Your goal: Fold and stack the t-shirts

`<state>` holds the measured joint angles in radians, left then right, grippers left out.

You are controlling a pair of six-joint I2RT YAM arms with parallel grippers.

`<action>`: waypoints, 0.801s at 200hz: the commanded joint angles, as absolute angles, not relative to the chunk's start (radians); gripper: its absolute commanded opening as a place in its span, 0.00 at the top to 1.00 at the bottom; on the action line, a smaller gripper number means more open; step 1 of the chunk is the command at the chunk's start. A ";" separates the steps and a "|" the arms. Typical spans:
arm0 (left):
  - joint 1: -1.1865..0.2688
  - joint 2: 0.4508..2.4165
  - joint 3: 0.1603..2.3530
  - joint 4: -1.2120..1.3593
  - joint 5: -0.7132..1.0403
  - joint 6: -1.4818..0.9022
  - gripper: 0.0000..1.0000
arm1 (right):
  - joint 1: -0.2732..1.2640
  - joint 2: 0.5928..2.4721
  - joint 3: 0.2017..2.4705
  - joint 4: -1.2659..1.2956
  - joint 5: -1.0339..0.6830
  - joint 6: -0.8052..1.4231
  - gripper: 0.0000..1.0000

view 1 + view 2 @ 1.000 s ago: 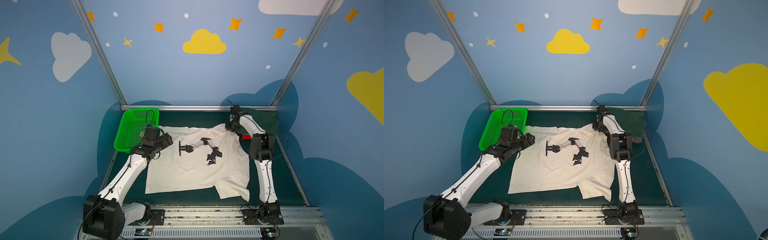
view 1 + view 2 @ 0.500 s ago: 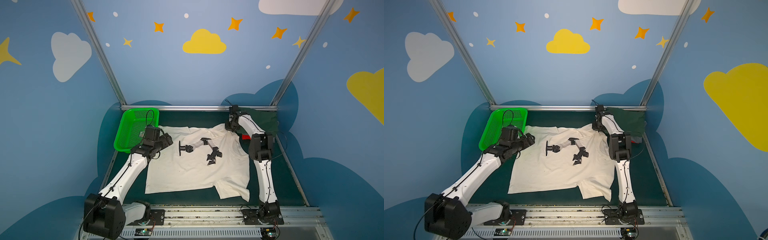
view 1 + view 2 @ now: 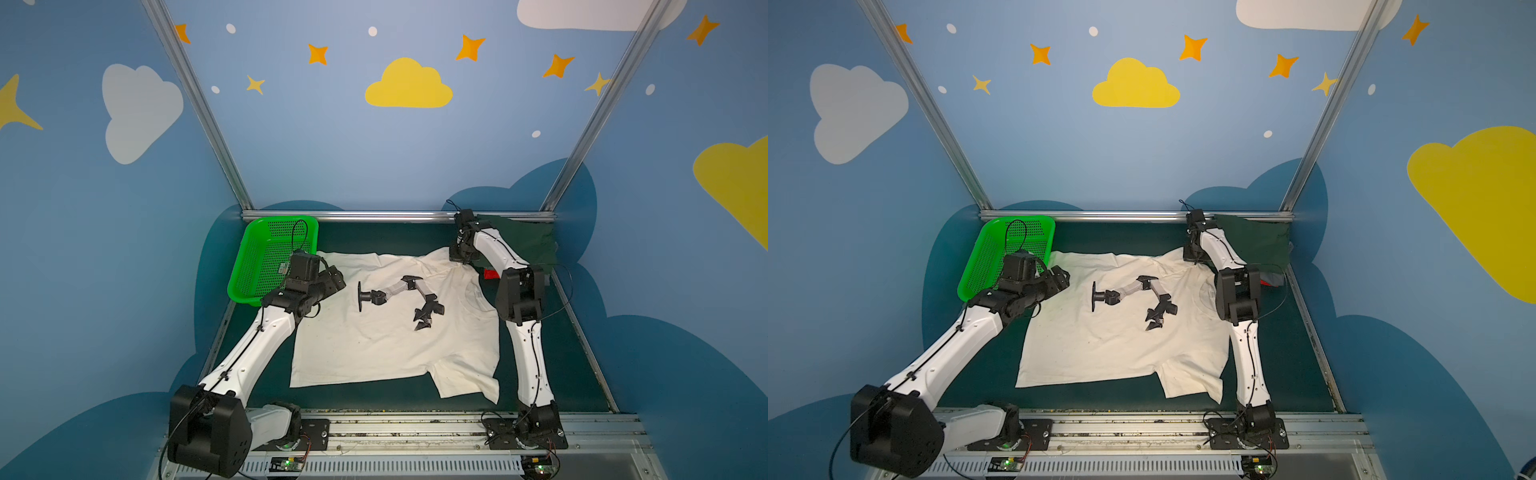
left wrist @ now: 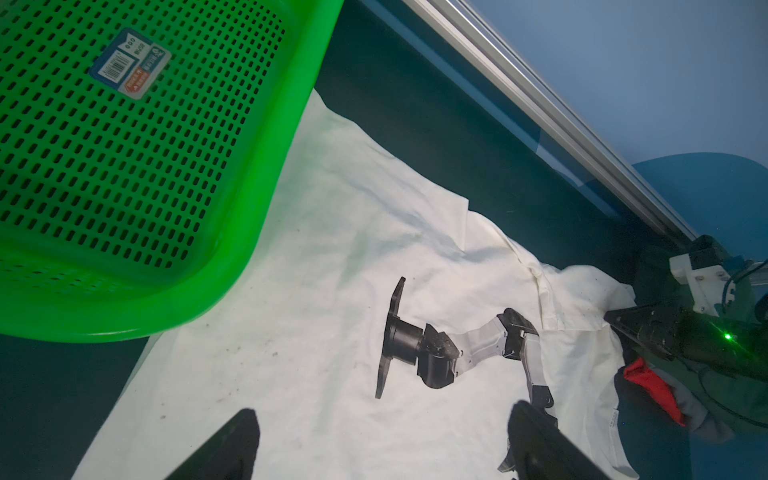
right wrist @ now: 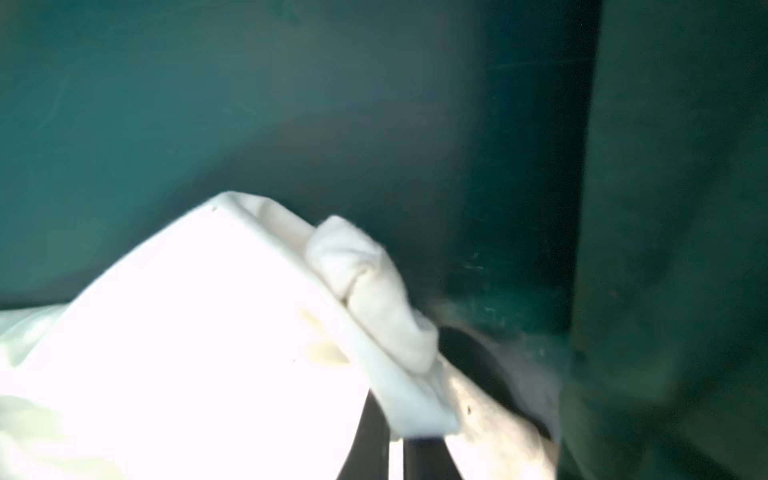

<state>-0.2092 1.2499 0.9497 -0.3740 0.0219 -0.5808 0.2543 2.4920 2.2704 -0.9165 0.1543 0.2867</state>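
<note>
The robot's right gripper is holding the t-shirt's bunched fold (image 5: 364, 300), so the left gripper should keep going to the t-shirt's flat corner (image 3: 324, 256) beside the basket and close there.
A cream-white t-shirt (image 3: 374, 345) (image 3: 1100, 345) with a black-and-grey robot-arm print lies spread flat on the dark green table in both top views. My right gripper (image 3: 457, 259) (image 3: 1190, 257) (image 5: 395, 436) is at the shirt's far right corner, shut on a bunched fold of its cream cloth (image 5: 374, 291). My left gripper (image 3: 336, 278) (image 3: 1061, 276) (image 4: 382, 415) hovers open over the shirt's far left part, holding nothing. A folded dark green tee (image 3: 523, 241) (image 5: 673, 249) tops a pile at the back right, with red (image 4: 652, 386) and grey cloth under it.
A bright green perforated basket (image 3: 249, 270) (image 4: 266, 187) stands at the back left, its corner touching or overlapping the shirt's far left edge. A metal rail (image 3: 395, 216) runs along the back of the table. Blue walls close in both sides.
The right gripper's jaws have closed on the shirt's far right corner. The left arm and the shirt lie as before.
</note>
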 commanded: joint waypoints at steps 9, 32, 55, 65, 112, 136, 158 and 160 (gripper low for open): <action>-0.201 1.283 0.961 -0.350 0.027 -0.575 0.08 | 0.252 2.410 2.280 -0.968 0.200 0.288 1.00; -0.201 1.326 0.992 -0.344 0.023 -0.576 0.08 | 0.249 2.370 2.261 -0.984 0.227 0.294 1.00; -0.200 1.381 1.038 -0.341 0.031 -0.577 0.08 | 0.241 2.313 2.208 -0.979 0.247 0.310 1.00; -0.199 1.407 1.057 -0.338 0.030 -0.578 0.08 | 0.237 2.284 2.171 -0.964 0.240 0.319 1.00; -0.182 1.536 1.170 -0.338 0.017 -0.578 0.08 | 0.212 2.138 1.975 -0.875 0.206 0.381 1.00; -0.168 1.617 1.239 -0.344 0.011 -0.570 0.08 | 0.207 2.097 1.922 -0.862 0.202 0.392 1.00; -0.157 1.708 1.313 -0.343 0.023 -0.558 0.07 | 0.201 2.077 1.891 -0.863 0.188 0.393 1.00; -0.156 1.718 1.322 -0.343 0.024 -0.556 0.07 | 0.200 2.076 1.888 -0.864 0.187 0.394 1.00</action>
<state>-0.1699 1.6390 1.2499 -0.3401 0.0212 -0.5789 0.2096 2.1212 1.9171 -0.8818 0.1978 0.3710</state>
